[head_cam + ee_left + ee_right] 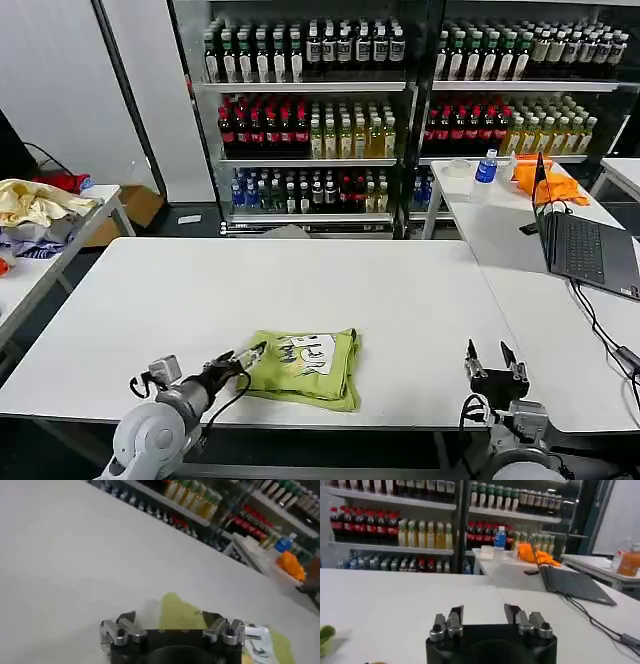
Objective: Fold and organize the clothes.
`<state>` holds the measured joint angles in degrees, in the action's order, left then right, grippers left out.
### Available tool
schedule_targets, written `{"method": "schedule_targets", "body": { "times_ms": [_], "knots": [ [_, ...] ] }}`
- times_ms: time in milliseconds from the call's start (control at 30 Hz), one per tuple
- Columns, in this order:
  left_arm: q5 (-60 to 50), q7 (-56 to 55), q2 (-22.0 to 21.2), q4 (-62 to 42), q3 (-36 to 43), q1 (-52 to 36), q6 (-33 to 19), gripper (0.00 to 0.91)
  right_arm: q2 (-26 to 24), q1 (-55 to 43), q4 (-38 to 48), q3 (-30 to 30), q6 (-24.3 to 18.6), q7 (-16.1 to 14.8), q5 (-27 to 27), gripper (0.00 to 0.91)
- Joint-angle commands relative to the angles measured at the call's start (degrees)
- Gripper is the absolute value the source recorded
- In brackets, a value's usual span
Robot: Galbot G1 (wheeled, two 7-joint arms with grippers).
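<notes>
Stacked edges (349, 385) can be seen next to the white print, so the lime T-shirt (300, 370) will droop but stay a folded bundle when I pick it up and flip it over.
A lime T-shirt (305, 368) lies folded in a compact rectangle near the front edge of the white table (300, 290), with a white printed patch on its top. My left gripper (250, 352) sits low at the shirt's left edge, open, its fingertips just at the fabric. In the left wrist view the shirt (180, 614) lies just ahead of the spread fingers of that gripper (169, 617). My right gripper (489, 352) stands open and empty at the table's front right, well apart from the shirt. The right wrist view shows this gripper (483, 611) over bare table, with a green edge of the shirt (325, 635) at the side.
An open laptop (590, 250) with a cable sits on the adjoining table at right; an orange cloth (550, 185) and a water bottle (487, 167) lie behind it. A pile of garments (35, 205) rests on the left side table. Drink shelves (310, 120) line the back.
</notes>
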<state>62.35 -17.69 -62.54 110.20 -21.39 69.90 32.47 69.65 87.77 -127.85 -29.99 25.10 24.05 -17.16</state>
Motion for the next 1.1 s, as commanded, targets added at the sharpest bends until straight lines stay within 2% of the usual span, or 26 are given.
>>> {"method": "schedule_targets", "body": {
  "times_ms": [33, 433, 467, 500, 533, 1100],
  "knots": [
    [5.53, -0.26, 0.23, -1.76, -1.78, 1.24, 0.65, 0.907, -0.1, 1.11, -1.06, -0.62, 0.06, 0.01, -0.01, 0.615],
    [7.69, 1.2, -3.76, -4.21, 0.71, -0.6, 0.58, 0.907, 0.01, 3.13, -2.78, -1.3, 0.05, -0.01, 0.23, 0.615],
    [7.7, 1.32, -3.87, -4.88, 0.65, -0.93, 0.57, 0.453, 0.0, 3.34, -2.89, -1.44, 0.02, 0.0, 0.25, 0.615],
    [7.75, 1.47, -3.86, -4.97, 0.57, -0.95, 0.53, 0.091, 0.0, 3.45, -2.94, -1.5, 0.0, -0.01, 0.25, 0.615],
    [7.84, 1.54, -3.86, -4.93, 0.53, -0.86, 0.49, 0.02, 0.0, 3.58, -3.0, -1.59, -0.03, -0.02, 0.24, 0.615],
    [12.38, 3.48, -7.16, -3.52, -1.78, 1.49, 0.05, 0.02, 0.42, 3.95, -3.68, -2.0, 0.01, 0.07, 0.28, 0.615]
  ]
}}
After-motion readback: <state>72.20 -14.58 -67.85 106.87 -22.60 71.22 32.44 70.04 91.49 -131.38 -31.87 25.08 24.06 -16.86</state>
